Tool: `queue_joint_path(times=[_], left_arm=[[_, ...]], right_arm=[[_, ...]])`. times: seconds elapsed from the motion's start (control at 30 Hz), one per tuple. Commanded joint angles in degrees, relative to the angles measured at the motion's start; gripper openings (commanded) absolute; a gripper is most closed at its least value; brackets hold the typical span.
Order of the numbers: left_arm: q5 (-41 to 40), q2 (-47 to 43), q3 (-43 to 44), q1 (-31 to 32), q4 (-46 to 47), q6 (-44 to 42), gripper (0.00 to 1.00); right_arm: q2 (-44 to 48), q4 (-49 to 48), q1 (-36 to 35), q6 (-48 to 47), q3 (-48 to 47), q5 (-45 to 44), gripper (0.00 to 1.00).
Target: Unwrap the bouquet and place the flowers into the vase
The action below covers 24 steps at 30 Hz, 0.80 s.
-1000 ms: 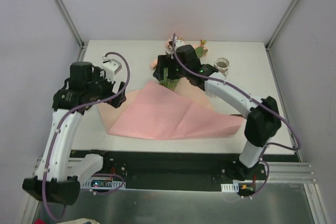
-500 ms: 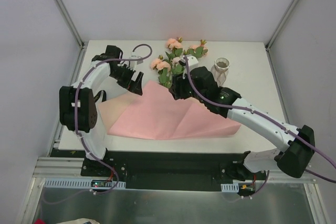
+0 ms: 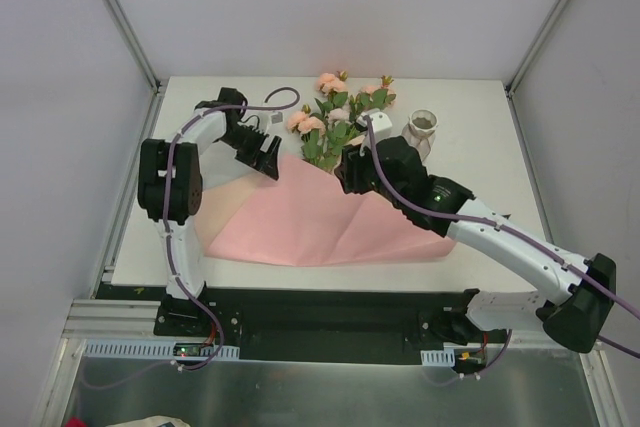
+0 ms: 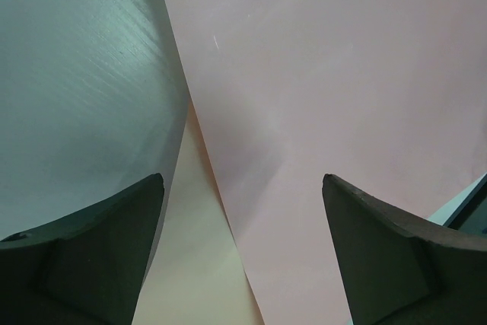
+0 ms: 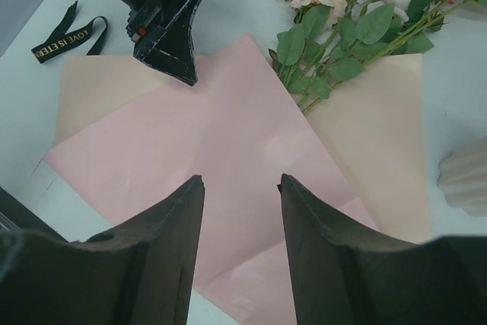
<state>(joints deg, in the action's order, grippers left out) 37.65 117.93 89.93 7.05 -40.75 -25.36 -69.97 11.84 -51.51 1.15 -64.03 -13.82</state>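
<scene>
The pink paper is folded over the flower stems (image 5: 306, 114), so my left gripper should go to the paper's corner (image 5: 246, 41) by the leaves, pinch it and peel it open.
The bouquet is unwrapped. The flowers (image 3: 335, 117) (image 5: 342, 13), peach-pink roses with green leaves, lie at the table's back, their stems running under the edge of the spread pink paper (image 3: 320, 222) (image 5: 213, 150) (image 4: 327, 97). The off-white vase (image 3: 423, 127) (image 5: 466, 176) stands upright just right of them. My right gripper (image 3: 346, 175) (image 5: 241, 180) hovers over the paper below the stems, jaws partly apart and holding nothing. Over the paper's upper left edge, my left gripper (image 3: 267, 162) (image 4: 243, 180) (image 5: 171, 43) is open wide and empty.
The black gold-lettered ribbon (image 5: 68, 36) lies loose on the white table (image 3: 470, 197) left of the paper. A paler peach sheet (image 4: 190, 264) (image 5: 388, 150) shows under the pink one. Grey walls close the table at back and sides.
The right gripper has drawn back off the flowers to above the paper, and its jaws have narrowed. The left arm has swung in from the left to the paper's upper edge.
</scene>
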Motion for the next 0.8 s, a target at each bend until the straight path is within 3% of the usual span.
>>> queue_joint_path(times=[0.0,0.4,0.57,0.63,0.77], left_arm=[[3.05,1.69,2.62,0.86,-0.56,-1.62,0.84],[4.28,3.71,2.27,2.27,-0.64,-1.62,0.83],[-6.16,2.13,2.97,2.62,4.25,1.18,0.86],[-11.95,0.56,2.71,2.71,6.81,2.94,0.92],[-15.15,-2.09,2.44,2.71,11.04,4.1,0.99]], right_arm=[[2.47,-1.29,-0.09,-0.71,-0.04,-1.91,0.47],[4.14,-1.38,-0.17,-0.71,0.66,-1.73,0.45],[3.71,-1.38,-0.7,-0.8,0.57,-1.2,0.45],[3.35,-1.29,-0.88,-0.71,0.75,-1.2,0.45],[3.18,-1.64,-1.14,-0.71,1.45,-1.38,0.45]])
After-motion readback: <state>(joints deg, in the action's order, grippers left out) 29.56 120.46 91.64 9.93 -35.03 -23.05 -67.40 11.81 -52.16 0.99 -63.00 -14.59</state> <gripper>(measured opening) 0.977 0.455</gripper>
